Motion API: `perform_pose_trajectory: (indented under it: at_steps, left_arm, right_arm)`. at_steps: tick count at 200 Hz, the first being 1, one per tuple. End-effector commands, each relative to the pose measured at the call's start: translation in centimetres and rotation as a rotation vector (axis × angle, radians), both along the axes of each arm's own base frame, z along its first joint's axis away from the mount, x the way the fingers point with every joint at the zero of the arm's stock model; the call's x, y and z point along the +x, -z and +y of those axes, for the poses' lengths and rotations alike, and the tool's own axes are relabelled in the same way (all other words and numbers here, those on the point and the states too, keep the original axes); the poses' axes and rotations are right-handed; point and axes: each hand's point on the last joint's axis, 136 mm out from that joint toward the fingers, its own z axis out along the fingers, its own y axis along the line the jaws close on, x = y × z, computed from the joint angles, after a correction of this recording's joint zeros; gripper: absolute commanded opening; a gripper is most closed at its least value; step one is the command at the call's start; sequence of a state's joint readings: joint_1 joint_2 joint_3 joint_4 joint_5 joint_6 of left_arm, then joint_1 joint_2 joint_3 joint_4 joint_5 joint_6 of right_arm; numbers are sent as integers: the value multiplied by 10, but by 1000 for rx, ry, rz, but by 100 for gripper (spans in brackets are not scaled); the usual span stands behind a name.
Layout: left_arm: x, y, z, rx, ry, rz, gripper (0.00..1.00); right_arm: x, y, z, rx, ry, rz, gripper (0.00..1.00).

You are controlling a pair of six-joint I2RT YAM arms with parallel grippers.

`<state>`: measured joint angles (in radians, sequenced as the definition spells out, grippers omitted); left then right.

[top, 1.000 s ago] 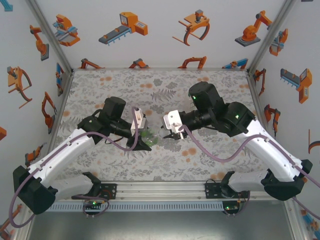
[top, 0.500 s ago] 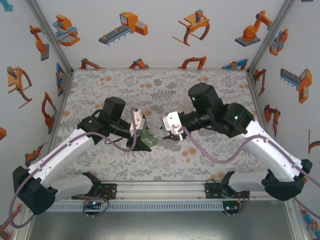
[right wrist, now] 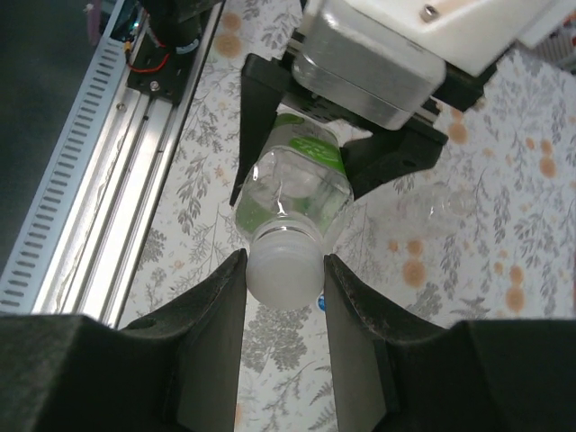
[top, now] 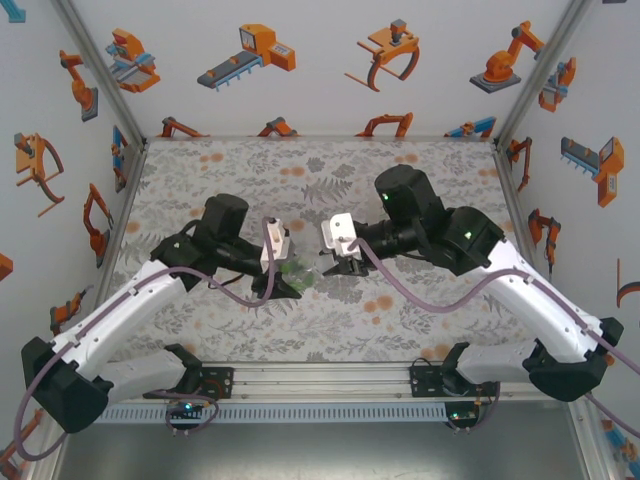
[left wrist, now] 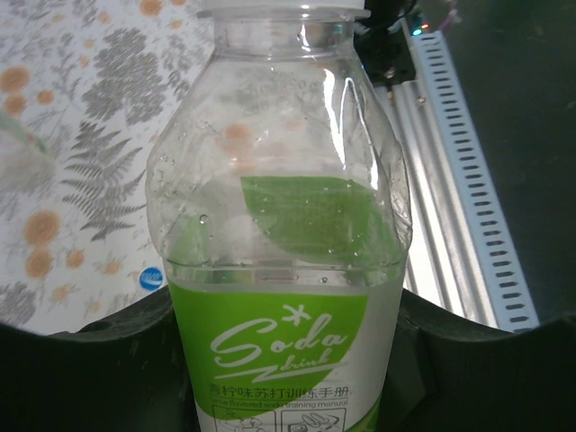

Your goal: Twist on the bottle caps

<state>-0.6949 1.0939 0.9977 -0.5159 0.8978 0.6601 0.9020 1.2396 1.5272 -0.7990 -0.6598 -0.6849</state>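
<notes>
The white cap (right wrist: 285, 270) sits straight on the green-labelled bottle's neck (left wrist: 284, 38), so my right gripper keeps turning the cap clockwise until the wrist's turn ends, then lets go.
My left gripper (left wrist: 288, 378) is shut on a colourless bottle (left wrist: 288, 225) with a green "Soda drink" label, held above the table's middle (top: 297, 272). A white cap (right wrist: 284, 265) sits on the bottle's neck. My right gripper (right wrist: 284, 270) is shut on that cap, one finger on each side, and meets the left gripper (top: 285, 282) nose to nose in the top view. A small blue cap (left wrist: 151, 277) lies on the table below the bottle. Another see-through bottle (right wrist: 438, 205) stands upright on the table beyond it.
The floral table cover (top: 330, 175) stretches to the back wall. The metal rail (top: 320, 380) with both arm bases runs along the near edge. Panels printed with orange robots (top: 250, 50) close in the back and sides.
Both grippers, with the bottle between them, have shifted slightly left and away from the rail. Both grips are unchanged.
</notes>
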Motion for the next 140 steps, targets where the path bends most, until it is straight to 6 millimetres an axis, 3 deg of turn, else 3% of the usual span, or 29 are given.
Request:
perform_pose_trajectory:
  at_steps: [1, 50, 84, 114, 140]
  left_arm:
    - [7, -21, -3, -70, -45, -96, 0]
    - [10, -28, 2, -110, -86, -169, 0]
    - [15, -32, 5, -135, -134, -215, 0]
    - [23, -33, 7, -130, -184, -236, 0]
    - [30, -31, 8, -118, -222, -240, 0]
  right_arm:
    - [18, 4, 14, 32, 129, 130, 18]
    - [36, -21, 30, 272, 300, 441, 15]
    - [58, -40, 27, 469, 449, 660, 8]
    - [82, -23, 15, 467, 673, 803, 6]
    - [98, 5, 2, 384, 879, 890, 7]
